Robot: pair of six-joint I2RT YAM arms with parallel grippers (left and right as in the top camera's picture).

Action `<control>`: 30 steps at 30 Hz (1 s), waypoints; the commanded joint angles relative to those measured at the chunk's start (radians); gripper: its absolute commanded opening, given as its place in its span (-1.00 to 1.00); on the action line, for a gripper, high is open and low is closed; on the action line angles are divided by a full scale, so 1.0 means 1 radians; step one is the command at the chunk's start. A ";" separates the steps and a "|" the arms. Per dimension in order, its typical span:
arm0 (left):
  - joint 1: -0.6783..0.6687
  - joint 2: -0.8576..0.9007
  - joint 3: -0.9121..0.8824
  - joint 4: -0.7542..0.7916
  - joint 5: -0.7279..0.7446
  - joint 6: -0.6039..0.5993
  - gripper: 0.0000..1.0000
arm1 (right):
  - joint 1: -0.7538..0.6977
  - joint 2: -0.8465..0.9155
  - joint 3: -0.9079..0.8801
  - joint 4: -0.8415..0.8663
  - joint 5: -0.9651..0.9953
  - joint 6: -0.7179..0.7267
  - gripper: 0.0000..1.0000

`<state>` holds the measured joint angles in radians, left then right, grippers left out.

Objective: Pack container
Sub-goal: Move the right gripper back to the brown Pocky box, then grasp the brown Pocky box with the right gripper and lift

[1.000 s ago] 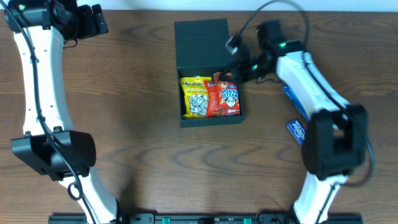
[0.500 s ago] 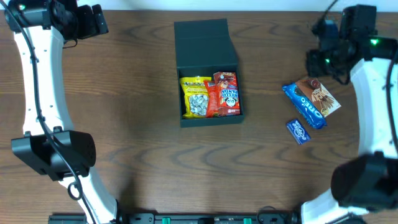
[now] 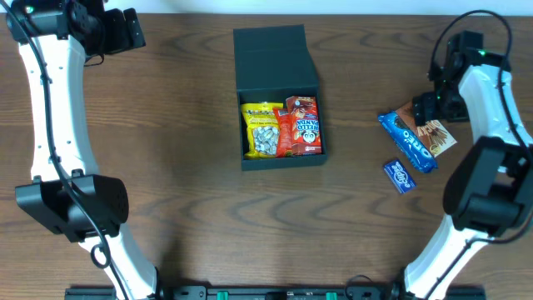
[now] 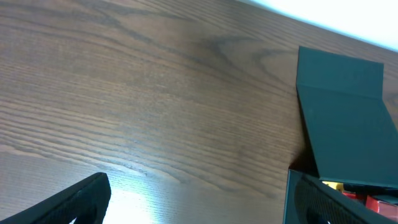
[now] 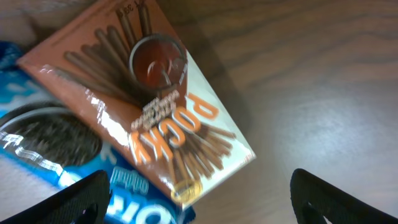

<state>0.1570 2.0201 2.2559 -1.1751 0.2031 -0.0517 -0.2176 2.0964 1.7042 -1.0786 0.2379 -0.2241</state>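
Observation:
The Pocky box lies at a slant and off-centre beneath the right gripper's fingers, so next the right gripper moves over it and turns to take hold of its long edges.
The dark teal container stands open at the table's middle, its lid folded back flat. A yellow packet and a red packet lie inside it. My right gripper hovers open over a brown Pocky box that rests partly on a blue Oreo pack; its jaws hold nothing. My left gripper is open at the far left back corner, well away from the container, with only bare wood between its fingers.
A small blue packet lies on the wood just in front of the Oreo pack and the Pocky box. The white table edge runs along the back. Both arm bases stand at the front corners.
My right gripper has left the container, swung right to above the Pocky box and opened. The red packet stays in the container. The left arm has not moved.

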 commanded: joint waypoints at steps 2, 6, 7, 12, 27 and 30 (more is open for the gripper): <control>0.005 0.014 0.006 -0.006 0.001 -0.008 0.90 | -0.008 0.046 -0.006 0.031 0.021 -0.056 0.83; 0.005 0.014 0.006 -0.011 0.000 -0.008 0.90 | -0.023 0.057 -0.006 0.077 0.020 -0.069 0.84; 0.005 0.014 0.006 -0.010 0.000 -0.008 0.90 | -0.026 0.057 -0.006 0.089 0.020 -0.069 0.86; 0.005 0.014 0.006 -0.010 0.000 -0.008 0.91 | -0.040 0.064 -0.006 0.129 -0.043 -0.106 0.90; 0.005 0.014 0.006 -0.010 0.000 -0.042 0.90 | -0.023 0.072 -0.099 0.118 -0.167 -0.205 0.98; 0.005 0.014 0.006 -0.010 0.000 -0.042 0.90 | -0.023 0.072 -0.122 0.127 -0.167 -0.219 0.99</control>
<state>0.1570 2.0201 2.2559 -1.1805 0.2031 -0.0818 -0.2481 2.1494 1.6058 -0.9577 0.0834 -0.4072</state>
